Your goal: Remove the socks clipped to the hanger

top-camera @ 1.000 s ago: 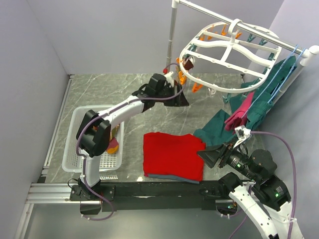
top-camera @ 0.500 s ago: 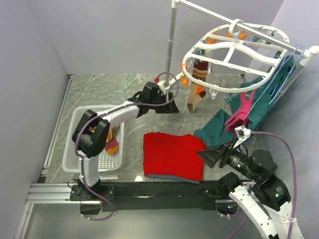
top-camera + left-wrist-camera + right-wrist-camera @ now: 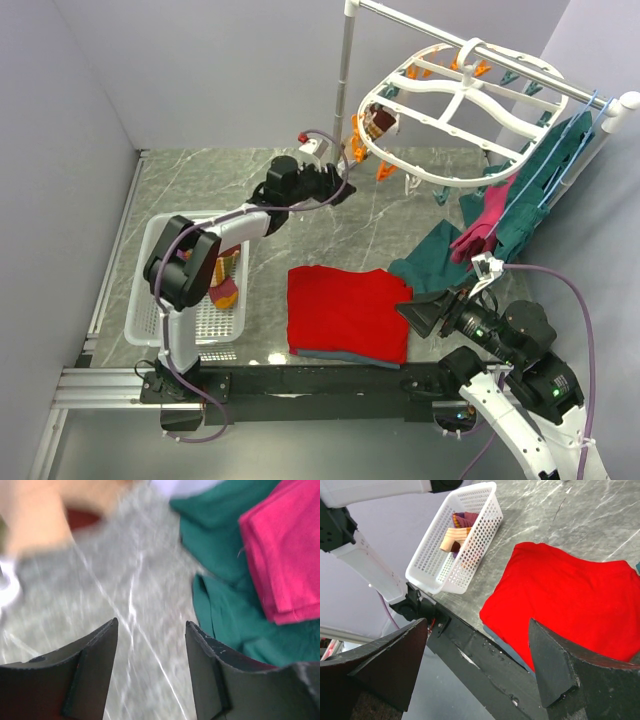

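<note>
Next, I move my left gripper's open fingers around the sock's tan foot (image 3: 42, 522) and pull it toward my right gripper, because the brownish sock (image 3: 379, 121) hangs outside those fingers.
The white oval hanger (image 3: 455, 108) hangs from the rail at the upper right, orange and teal pegs dangling from it. One brownish sock (image 3: 380, 122) stays clipped at its left end. My left gripper (image 3: 343, 186) (image 3: 151, 625) hovers just below and left of that sock, open, with only marble floor between its fingers. A blurred tan shape (image 3: 35, 515) fills that view's top left corner. Several socks (image 3: 225, 285) (image 3: 457, 529) lie in the white basket (image 3: 160, 300) (image 3: 470, 545). My right gripper (image 3: 415, 312) (image 3: 477, 625) is open and empty near the front edge.
A flat red cloth (image 3: 345, 310) (image 3: 565, 600) lies at the front centre. Teal garments (image 3: 440, 255) (image 3: 225, 540) and a pink one (image 3: 482, 222) (image 3: 285, 550) hang from blue hangers and trail onto the floor at right. The rail's upright pole (image 3: 345, 90) stands behind the left gripper.
The hanger is swinging: the sock that hung long half a second ago now shows short at its left end. My left gripper has drawn back left and its jaws have narrowed slightly. The right arm is still.
</note>
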Motion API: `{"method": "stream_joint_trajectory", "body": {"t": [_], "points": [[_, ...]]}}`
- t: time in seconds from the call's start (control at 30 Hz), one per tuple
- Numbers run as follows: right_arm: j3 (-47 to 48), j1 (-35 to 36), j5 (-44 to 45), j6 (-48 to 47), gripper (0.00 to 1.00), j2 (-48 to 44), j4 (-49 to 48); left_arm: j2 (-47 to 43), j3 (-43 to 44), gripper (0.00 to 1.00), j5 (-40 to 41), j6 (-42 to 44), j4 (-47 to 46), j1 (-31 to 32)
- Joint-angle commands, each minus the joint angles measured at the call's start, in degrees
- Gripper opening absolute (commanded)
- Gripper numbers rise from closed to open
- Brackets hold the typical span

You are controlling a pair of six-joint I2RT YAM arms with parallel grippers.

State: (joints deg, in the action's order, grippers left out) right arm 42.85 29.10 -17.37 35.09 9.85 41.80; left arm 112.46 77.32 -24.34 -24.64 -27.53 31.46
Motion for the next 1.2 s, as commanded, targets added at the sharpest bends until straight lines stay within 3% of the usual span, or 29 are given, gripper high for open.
{"method": "stream_joint_trajectory", "body": {"t": [0.0, 0.2, 0.4, 0.53, 0.67, 0.73, 0.83, 0.9, 1.03, 1.17], "points": [[2.5, 0.17, 1.28, -0.72, 0.88, 0.35, 0.38, 4.25, -0.42, 0.61, -4.12, -1.54, -19.82, -4.03], [2.33, 0.17, 1.46, -1.17, 0.88, 0.79, 0.83, 10.92, 0.02, 0.53, -8.87, -8.04, -37.76, -5.45], [1.97, 0.17, 1.28, -1.43, 0.88, 1.4, 0.39, 17.43, 4.5, 0.7, -15.82, -16.13, -49.79, -4.57], [2.24, 0.17, 1.28, -1.69, 0.88, 1.58, 0.91, 23.57, 12.12, 0.78, -17.67, -19.65, -50.26, -2.82], [3.2, 0.17, 1.72, -1.78, 0.88, 1.49, 1.97, 28.06, 18.64, 0.83, -13.38, -17.91, -48.68, -0.09], [4.43, 0.17, 1.98, -1.52, 0.88, 1.4, 2.75, 31.3, 25.11, 0.84, -9.95, -15.62, -42.22, 1.4], [6.1, 0.25, 2.42, -1.43, 0.88, 1.14, 4.33, 35.79, 35.23, 0.76, -6.43, -11.4, -34.02, 2.2], [6.8, 0.17, 3.04, -1.69, 0.88, 0.53, 5.22, 36.68, 37.02, 0.63, -2.85, -10.6, -32.33, 2.11], [7.07, 0.17, 4.09, -1.52, 0.88, -0.97, 6.98, 34.24, 33.18, 0.43, 1.21, -10.42, -33.72, 1.67], [5.84, 0.17, 3.31, -1.17, 0.88, -1.5, 6.28, 30.54, 26.23, 0.39, 0.26, -11.57, -38.2, 1.58]]}}
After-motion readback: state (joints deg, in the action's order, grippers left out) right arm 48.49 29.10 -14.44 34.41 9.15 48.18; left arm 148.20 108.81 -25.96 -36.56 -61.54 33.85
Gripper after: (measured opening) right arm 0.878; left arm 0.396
